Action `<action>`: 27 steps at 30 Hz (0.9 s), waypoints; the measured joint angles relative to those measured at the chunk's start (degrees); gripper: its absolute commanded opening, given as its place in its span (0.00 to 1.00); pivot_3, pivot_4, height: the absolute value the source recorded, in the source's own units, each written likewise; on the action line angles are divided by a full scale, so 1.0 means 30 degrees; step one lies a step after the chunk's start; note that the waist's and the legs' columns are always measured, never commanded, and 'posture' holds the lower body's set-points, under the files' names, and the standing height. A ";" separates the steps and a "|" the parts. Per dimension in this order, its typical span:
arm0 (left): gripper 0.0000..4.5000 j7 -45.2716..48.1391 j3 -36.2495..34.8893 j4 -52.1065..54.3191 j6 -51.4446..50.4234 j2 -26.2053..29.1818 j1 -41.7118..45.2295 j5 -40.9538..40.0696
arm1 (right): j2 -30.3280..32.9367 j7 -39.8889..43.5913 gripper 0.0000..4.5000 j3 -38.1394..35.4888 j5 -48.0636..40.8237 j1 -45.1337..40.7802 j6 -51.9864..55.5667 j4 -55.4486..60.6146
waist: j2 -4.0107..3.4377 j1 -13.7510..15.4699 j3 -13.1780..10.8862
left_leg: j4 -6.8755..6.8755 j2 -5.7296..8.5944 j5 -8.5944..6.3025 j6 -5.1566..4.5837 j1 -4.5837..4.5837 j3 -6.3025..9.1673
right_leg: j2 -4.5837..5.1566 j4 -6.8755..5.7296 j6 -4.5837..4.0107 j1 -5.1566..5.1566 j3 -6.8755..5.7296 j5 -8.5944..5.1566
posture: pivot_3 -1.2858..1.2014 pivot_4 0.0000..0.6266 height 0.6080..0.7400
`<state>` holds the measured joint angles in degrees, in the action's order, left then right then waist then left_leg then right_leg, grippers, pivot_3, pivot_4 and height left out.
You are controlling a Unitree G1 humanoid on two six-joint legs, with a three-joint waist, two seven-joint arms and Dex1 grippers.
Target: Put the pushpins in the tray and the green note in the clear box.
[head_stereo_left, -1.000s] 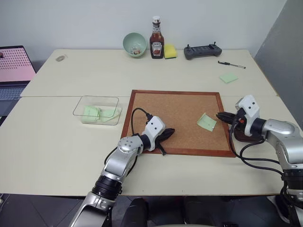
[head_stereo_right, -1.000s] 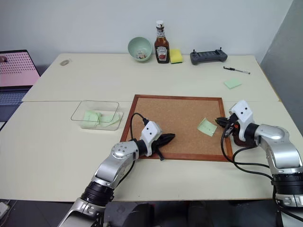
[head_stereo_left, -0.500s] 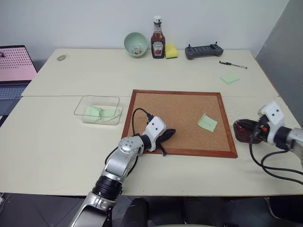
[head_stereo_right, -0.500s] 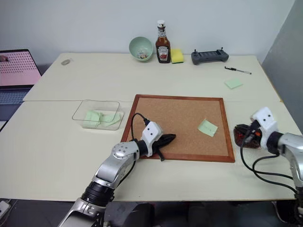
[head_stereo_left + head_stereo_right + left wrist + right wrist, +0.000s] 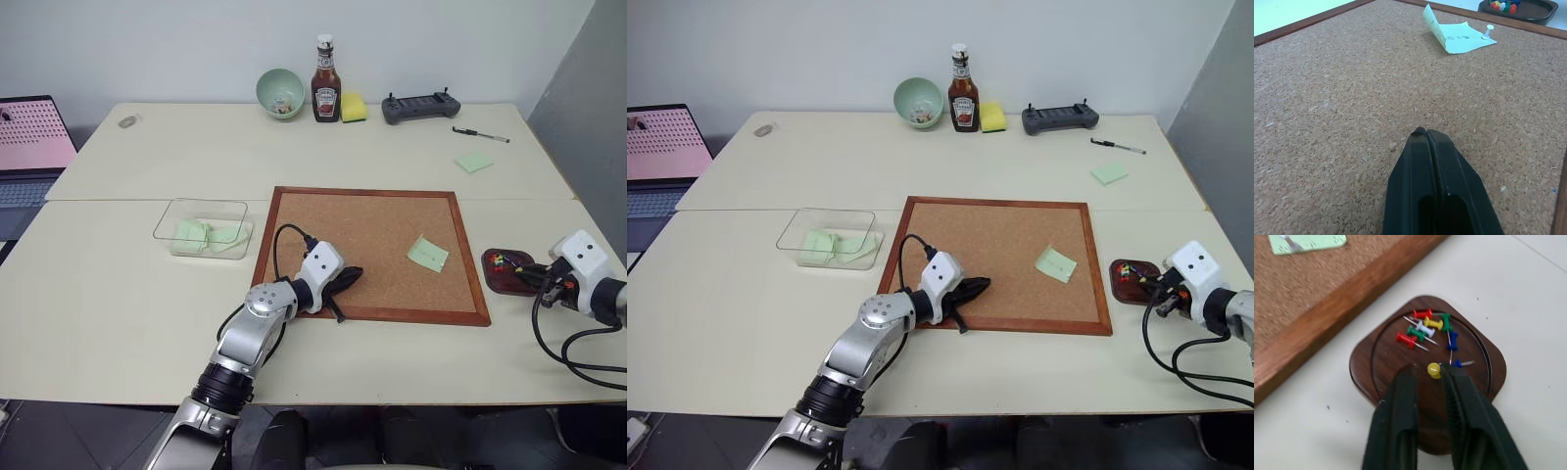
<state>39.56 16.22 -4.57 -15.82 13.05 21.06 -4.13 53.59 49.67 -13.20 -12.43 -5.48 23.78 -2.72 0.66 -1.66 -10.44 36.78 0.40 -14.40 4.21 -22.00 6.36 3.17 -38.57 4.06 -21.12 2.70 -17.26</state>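
My gripper will make the green note (image 5: 428, 256) bend up into a flap when it pinches and lifts the note, because one edge (image 5: 420, 238) already curls up off the cork.
The dark red-brown tray (image 5: 1376, 363) sits on the table just right of the corkboard and holds several pushpins (image 5: 1425, 327) with red, green, yellow, white and blue heads. My right gripper (image 5: 1429, 373) hangs over the tray's near side, open, with a yellow pushpin (image 5: 1434, 368) at its tips. The green note (image 5: 428, 254) lies on the corkboard's right part, one edge curled up, fixed by a white pushpin (image 5: 1488, 32). The clear box (image 5: 168, 235) stands left of the board with green notes inside. My left gripper (image 5: 348, 275) rests shut and empty on the cork.
The wood-framed corkboard (image 5: 367, 230) takes up the table's middle. Along the back stand a green bowl (image 5: 279, 91), a ketchup bottle (image 5: 324, 78), a yellow sponge (image 5: 353, 106) and a black controller (image 5: 419, 106). A pen (image 5: 480, 134) and green sticky pad (image 5: 473, 162) lie back right; a laptop (image 5: 29, 147) is far left.
My right gripper swung from beside the note at the board's right edge out over the tray, and its fingers have parted around the yellow pin. The left arm stayed still.
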 measured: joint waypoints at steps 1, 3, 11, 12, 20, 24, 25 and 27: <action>0.00 -0.0001 0.0000 0.0000 0.0000 -0.0001 -0.0002 0.0001 | 0.0001 0.0009 0.40 0.0003 0.0009 -0.0003 -0.0027 0.0000 | 0.0000 0.0000 0.0000 | 0.0000 0.0000 0.0000 0.0000 0.0000 0.0001 | 0.0000 0.0000 0.0000 0.0000 0.0000 0.0000 | 0.52 0.24 1.00; 0.00 -0.0001 0.0000 0.0001 -0.0001 -0.0003 -0.0001 0.0000 | 0.0001 0.0026 0.49 0.0002 0.0008 -0.0006 -0.0054 0.0000 | 0.0001 0.0001 0.0000 | 0.0000 0.0000 0.0000 0.0000 -0.0001 0.0000 | 0.0000 0.0000 0.0000 0.0000 0.0000 0.0000 | 0.52 0.24 1.00; 0.00 0.0001 0.0003 -0.0016 0.0008 -0.0014 0.0009 -0.0001 | 0.0222 0.0565 0.88 -0.0084 -0.0382 0.0098 0.0374 0.0547 | -0.0001 0.0001 0.0000 | 0.0000 0.0000 0.0000 0.0000 0.0000 0.0002 | 0.0000 0.0000 0.0000 0.0002 -0.0002 0.0000 | 0.52 0.24 1.00; 0.00 0.0002 0.0005 -0.0024 0.0013 -0.0022 0.0012 -0.0001 | 0.0222 0.0589 0.92 -0.0085 -0.0405 0.0111 0.0416 0.0593 | -0.0001 0.0001 0.0000 | 0.0001 0.0000 0.0000 0.0000 0.0000 0.0002 | 0.0000 0.0000 0.0001 0.0002 -0.0001 0.0000 | 0.52 0.24 1.00; 0.00 0.0015 0.0010 -0.0070 0.0062 -0.0036 0.0028 -0.0001 | 0.0112 0.0859 1.00 -0.0136 -0.0909 -0.0019 0.0761 0.0820 | 0.0000 0.0003 0.0000 | 0.0001 0.0000 0.0000 0.0000 0.0001 0.0002 | 0.0000 0.0001 0.0000 0.0005 -0.0001 0.0000 | 0.52 0.24 1.00; 0.00 0.0016 0.0009 -0.0082 0.0074 -0.0008 0.0026 0.0001 | -0.0203 0.1544 1.00 -0.0219 -0.2409 -0.0217 0.1631 0.2494 | -0.0006 0.0003 0.0003 | 0.0001 -0.0002 0.0000 0.0000 0.0001 0.0008 | -0.0001 -0.0001 0.0001 0.0006 -0.0005 0.0000 | 0.52 0.24 1.00; 0.00 0.0017 0.0009 -0.0085 0.0080 -0.0013 0.0027 0.0000 | -0.0518 0.1591 1.00 -0.0050 -0.2669 -0.0382 0.1814 0.3089 | -0.0002 0.0003 0.0003 | 0.0002 -0.0003 0.0000 0.0000 0.0002 0.0009 | -0.0001 0.0000 0.0001 0.0011 -0.0006 0.0000 | 0.52 0.24 1.00; 0.00 0.0008 0.0011 -0.0127 0.0083 -0.0016 0.0061 0.0004 | -0.1171 0.1564 1.00 0.0543 -0.2975 -0.0734 0.1954 0.3685 | -0.0001 0.0002 0.0003 | 0.0008 0.0000 0.0000 0.0000 0.0002 0.0009 | 0.0000 0.0001 0.0002 0.0013 -0.0006 0.0000 | 0.52 0.24 1.00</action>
<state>39.58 16.26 -4.95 -15.57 13.00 21.24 -4.12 50.08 54.37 -11.57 -21.36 -7.69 29.64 8.34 0.66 -1.65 -10.44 36.80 0.40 -14.40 4.21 -22.00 6.39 3.17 -38.57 4.07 -21.08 2.68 -17.26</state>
